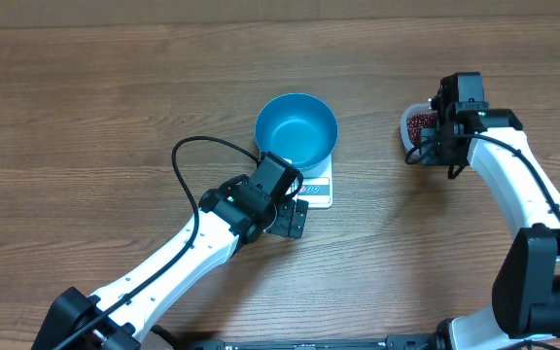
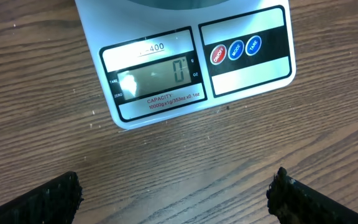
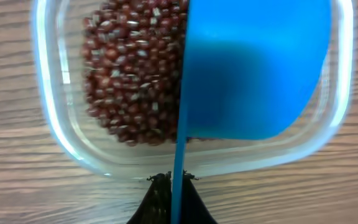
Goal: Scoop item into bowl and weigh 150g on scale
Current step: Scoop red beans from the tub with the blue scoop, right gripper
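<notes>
My right gripper should swing to the right because the blue scoop (image 3: 253, 68) stands edge-on beside the beans in the tub, and tip its cup opening-up under the beans (image 3: 135, 78) before lifting.
The blue bowl (image 1: 297, 129) stands empty on the white scale (image 1: 317, 190), whose display (image 2: 179, 70) reads 0. My left gripper (image 1: 290, 216) hovers open just in front of the scale's panel (image 2: 191, 68), with only bare wood between its fingers (image 2: 55, 199). The red-brown beans (image 3: 132, 74) lie in a clear plastic tub (image 3: 61, 124) at the right of the table (image 1: 408, 136). My right gripper (image 3: 177, 180) is shut on the handle of a blue scoop (image 3: 253, 68), held edge-on in the tub, its cup inside the tub's right half. Whether the scoop holds beans is hidden.
The wooden table (image 1: 115, 107) runs wide around the scale and tub. A black cable (image 1: 188, 156) loops from the left arm, left of the bowl. The right arm (image 1: 513, 185) reaches in from the right edge.
</notes>
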`<action>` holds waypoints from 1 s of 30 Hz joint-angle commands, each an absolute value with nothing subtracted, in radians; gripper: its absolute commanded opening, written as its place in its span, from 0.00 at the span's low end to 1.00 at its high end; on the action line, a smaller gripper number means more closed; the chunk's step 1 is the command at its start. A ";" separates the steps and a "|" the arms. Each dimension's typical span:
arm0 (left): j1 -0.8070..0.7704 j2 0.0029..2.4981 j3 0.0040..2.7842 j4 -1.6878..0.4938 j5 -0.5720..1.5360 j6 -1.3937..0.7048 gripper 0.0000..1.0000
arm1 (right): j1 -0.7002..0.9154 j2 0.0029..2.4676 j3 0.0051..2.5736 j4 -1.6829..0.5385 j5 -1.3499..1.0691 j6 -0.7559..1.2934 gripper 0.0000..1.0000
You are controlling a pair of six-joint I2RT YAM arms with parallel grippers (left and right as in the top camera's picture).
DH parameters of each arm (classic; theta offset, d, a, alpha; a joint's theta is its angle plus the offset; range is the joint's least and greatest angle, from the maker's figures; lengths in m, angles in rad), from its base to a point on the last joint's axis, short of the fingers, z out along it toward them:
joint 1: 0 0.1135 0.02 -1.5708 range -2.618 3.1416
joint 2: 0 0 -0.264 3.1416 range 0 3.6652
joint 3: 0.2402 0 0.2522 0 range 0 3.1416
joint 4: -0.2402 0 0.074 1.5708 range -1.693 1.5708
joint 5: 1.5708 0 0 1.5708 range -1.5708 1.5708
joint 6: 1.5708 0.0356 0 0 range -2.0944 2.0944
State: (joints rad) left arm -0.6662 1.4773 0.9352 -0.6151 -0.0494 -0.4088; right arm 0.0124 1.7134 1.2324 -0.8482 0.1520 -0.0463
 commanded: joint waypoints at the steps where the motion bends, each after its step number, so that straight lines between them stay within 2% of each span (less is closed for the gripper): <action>1: -0.667 1.477 0.930 -0.613 -0.052 -0.389 1.00 | 0.012 1.723 1.222 -0.841 0.001 -0.015 0.04; 15: -0.667 1.477 0.930 -0.614 -0.052 -0.389 1.00 | -0.030 1.723 1.226 -0.842 -0.226 0.035 0.04; 25: -0.667 1.477 0.930 -0.616 -0.052 -0.389 0.99 | -0.261 1.723 1.226 -0.842 -0.720 0.025 0.04; 30: -0.667 1.477 0.930 -0.616 -0.052 -0.389 1.00 | -0.363 1.723 1.226 -0.854 -0.834 0.026 0.04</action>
